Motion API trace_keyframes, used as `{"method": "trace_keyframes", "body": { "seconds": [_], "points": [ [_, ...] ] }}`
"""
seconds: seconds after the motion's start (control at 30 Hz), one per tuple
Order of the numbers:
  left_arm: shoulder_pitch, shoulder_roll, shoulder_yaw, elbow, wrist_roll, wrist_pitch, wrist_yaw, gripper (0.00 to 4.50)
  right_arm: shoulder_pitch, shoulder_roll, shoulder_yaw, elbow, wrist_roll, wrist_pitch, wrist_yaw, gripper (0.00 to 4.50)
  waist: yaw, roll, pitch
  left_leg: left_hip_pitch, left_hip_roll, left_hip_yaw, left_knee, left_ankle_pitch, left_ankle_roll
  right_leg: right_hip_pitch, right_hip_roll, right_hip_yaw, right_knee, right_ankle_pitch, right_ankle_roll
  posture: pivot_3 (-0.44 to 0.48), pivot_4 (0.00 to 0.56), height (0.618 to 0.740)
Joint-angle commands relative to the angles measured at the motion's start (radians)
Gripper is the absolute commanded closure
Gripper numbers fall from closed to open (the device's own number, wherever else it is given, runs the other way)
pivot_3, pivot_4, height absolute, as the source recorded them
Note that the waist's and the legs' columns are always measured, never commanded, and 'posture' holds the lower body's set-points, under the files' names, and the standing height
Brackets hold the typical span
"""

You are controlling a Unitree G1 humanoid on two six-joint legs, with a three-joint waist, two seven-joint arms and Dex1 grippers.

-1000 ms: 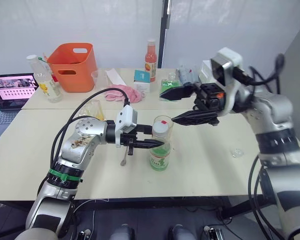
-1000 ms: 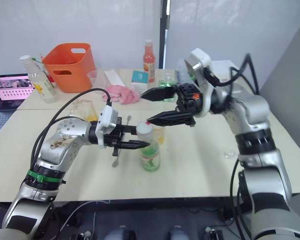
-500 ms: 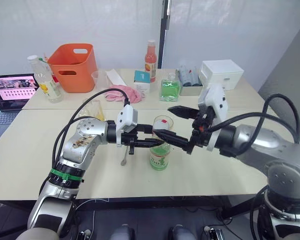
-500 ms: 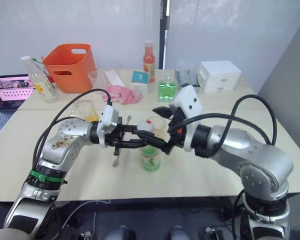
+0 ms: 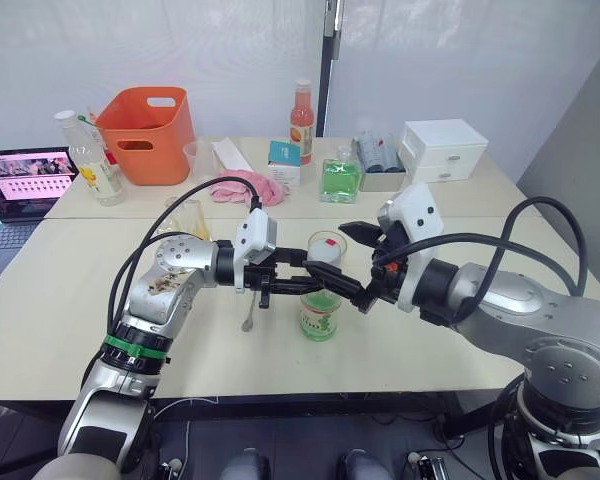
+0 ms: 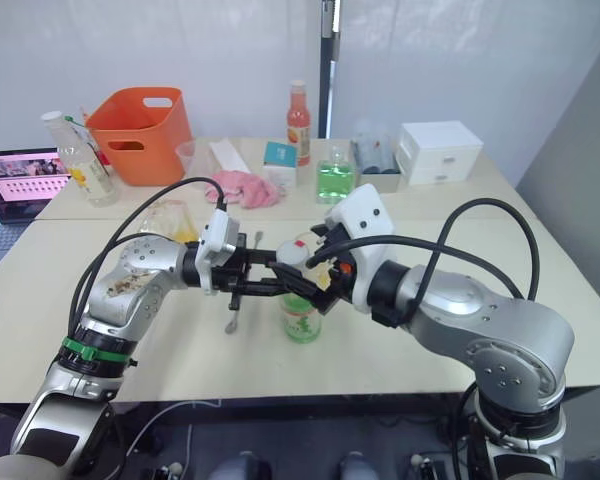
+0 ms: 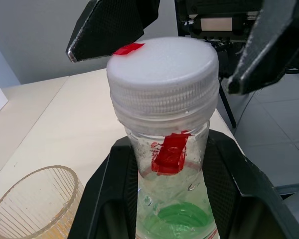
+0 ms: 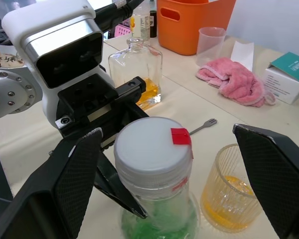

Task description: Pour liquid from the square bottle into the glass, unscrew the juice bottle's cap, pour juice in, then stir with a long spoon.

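The skirt (image 8: 154, 180) of the white cap (image 8: 152, 145) is still low against the neck, so the cap should turn part of the way and stay on when the robot twists it.
The juice bottle (image 5: 319, 312) stands upright mid-table, its white cap (image 7: 163, 67) with a red tape tab still on. My left gripper (image 7: 172, 199) is shut on the bottle's neck just under the cap. My right gripper (image 8: 167, 130) is open, its two fingers on either side of the cap and clear of it. Right behind the bottle is the ribbed glass (image 8: 232, 186), holding a little yellow liquid. The square bottle (image 8: 137, 72) sits by my left forearm. The long spoon (image 5: 247, 316) lies flat on the table under my left gripper.
Along the back stand an orange basket (image 5: 145, 120), a yellow-labelled bottle (image 5: 92, 160), a measuring cup (image 5: 195, 155), a pink cloth (image 5: 245, 187), a teal box (image 5: 284, 160), an orange-red bottle (image 5: 301, 108), a green-liquid bottle (image 5: 337, 178) and a white drawer box (image 5: 443, 148). A laptop (image 5: 20, 180) is far left.
My right arm swung down from above and right, bringing its open fingers level with the cap on both sides. The left gripper kept its hold on the bottle.
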Motion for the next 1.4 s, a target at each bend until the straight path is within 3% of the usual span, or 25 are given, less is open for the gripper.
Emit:
{"method": "trace_keyframes", "body": {
  "seconds": [0.03, 0.07, 0.27, 0.33, 0.53, 0.7, 0.83, 0.93, 1.0, 1.1, 1.27, 1.33, 1.4],
  "points": [
    [0.003, 0.009, -0.016, 0.023, 0.046, -0.006, 0.004, 3.10, -0.020, 0.004, -0.001, -0.004, 0.011, -0.011, -0.016, 0.05, 0.000, 0.000, 0.000, 0.000, 0.000, 0.000, 0.000, 0.000, 0.000, 0.000, 0.000, 0.000, 0.000, 0.000, 0.000, 0.000, 0.150, 0.715],
    [0.004, 0.010, -0.016, 0.022, 0.046, -0.005, 0.004, 3.10, -0.020, 0.004, -0.001, -0.003, 0.013, -0.013, -0.017, 0.59, 0.000, 0.000, 0.000, 0.000, 0.000, 0.000, 0.000, 0.000, 0.000, 0.000, 0.000, 0.000, 0.000, 0.000, 0.000, 0.000, 0.150, 0.715],
    [0.007, 0.012, -0.016, 0.021, 0.046, -0.004, 0.006, 3.10, -0.016, 0.001, 0.000, 0.004, 0.024, -0.024, -0.022, 2.57, -0.002, 0.000, 0.000, 0.000, 0.000, 0.000, 0.000, 0.000, 0.000, 0.000, 0.000, 0.000, 0.000, 0.000, 0.000, 0.000, 0.150, 0.715],
    [0.007, 0.012, -0.016, 0.020, 0.046, -0.003, 0.006, 3.10, -0.016, -0.002, -0.001, 0.007, 0.025, -0.028, -0.018, 2.81, -0.002, 0.000, 0.000, 0.000, 0.000, 0.000, 0.000, 0.000, 0.000, 0.000, 0.000, 0.000, 0.000, 0.000, 0.000, 0.000, 0.150, 0.715],
    [0.010, 0.014, -0.016, 0.016, 0.047, -0.001, 0.009, 3.10, -0.031, -0.044, 0.014, 0.056, -0.002, -0.088, 0.103, 2.81, -0.005, 0.000, 0.000, 0.000, 0.000, 0.000, 0.000, 0.000, 0.000, 0.000, 0.000, 0.000, 0.000, 0.000, 0.000, 0.000, 0.150, 0.715],
    [0.017, 0.017, -0.020, 0.006, 0.046, 0.001, 0.011, 3.10, -0.077, -0.170, 0.099, 0.288, -0.116, -0.328, 0.627, 2.81, -0.008, 0.000, 0.000, 0.000, 0.000, 0.000, 0.000, 0.000, 0.000, 0.001, 0.001, 0.000, -0.002, 0.000, 0.000, 0.000, 0.150, 0.715],
    [0.023, 0.021, -0.020, -0.005, 0.045, 0.003, 0.010, 3.10, -0.209, -0.196, 0.234, 0.552, -0.222, -0.470, 1.033, 2.81, -0.013, 0.000, 0.000, 0.000, 0.001, 0.001, -0.001, 0.000, 0.000, 0.000, 0.002, 0.000, -0.002, 0.000, 0.000, 0.000, 0.150, 0.715],
    [0.031, 0.031, -0.015, -0.021, 0.043, 0.010, 0.007, 3.10, -0.398, -0.130, 0.370, 0.890, -0.353, -0.609, 1.378, 2.81, -0.016, 0.000, 0.000, 0.000, 0.001, 0.002, -0.001, 0.000, 0.000, -0.001, 0.003, 0.001, -0.002, 0.000, 0.000, 0.000, 0.150, 0.715],
    [0.034, 0.038, -0.011, -0.030, 0.043, 0.015, 0.007, 3.10, -0.490, -0.085, 0.411, 1.041, -0.386, -0.663, 1.515, 2.81, -0.018, 0.000, 0.000, 0.000, 0.002, 0.004, -0.001, 0.000, 0.000, -0.001, 0.003, 0.001, -0.002, 0.000, 0.000, 0.000, 0.150, 0.715],
    [0.040, 0.046, -0.007, -0.044, 0.043, 0.022, 0.010, 3.10, -0.562, -0.059, 0.460, 1.180, -0.380, -0.740, 1.562, 2.81, -0.010, 0.000, 0.000, -0.001, 0.002, 0.004, -0.002, 0.000, 0.000, -0.002, 0.003, 0.000, -0.001, 0.000, 0.000, 0.000, 0.150, 0.715],
    [0.042, 0.053, -0.001, -0.053, 0.043, 0.029, 0.018, 3.10, -0.591, -0.067, 0.512, 1.238, -0.352, -0.804, 1.562, 2.81, -0.008, 0.000, 0.000, -0.001, 0.001, 0.003, -0.001, 0.000, 0.000, -0.001, 0.001, -0.001, -0.001, 0.000, 0.000, 0.000, 0.150, 0.715],
    [0.044, 0.056, 0.003, -0.055, 0.043, 0.029, 0.022, 3.10, -0.583, -0.077, 0.490, 1.215, -0.342, -0.796, 1.562, 1.78, -0.008, 0.000, 0.000, 0.000, 0.001, 0.003, -0.001, 0.000, 0.000, -0.001, 0.001, 0.000, 0.000, 0.000, 0.000, 0.000, 0.150, 0.715],
    [0.045, 0.055, 0.004, -0.054, 0.043, 0.030, 0.026, 3.10, -0.570, -0.087, 0.448, 1.181, -0.332, -0.772, 1.562, 1.07, -0.008, 0.000, 0.000, 0.000, 0.001, 0.002, -0.001, 0.000, 0.000, -0.001, 0.001, 0.000, 0.001, 0.000, 0.000, 0.000, 0.150, 0.715]
  ]
}}
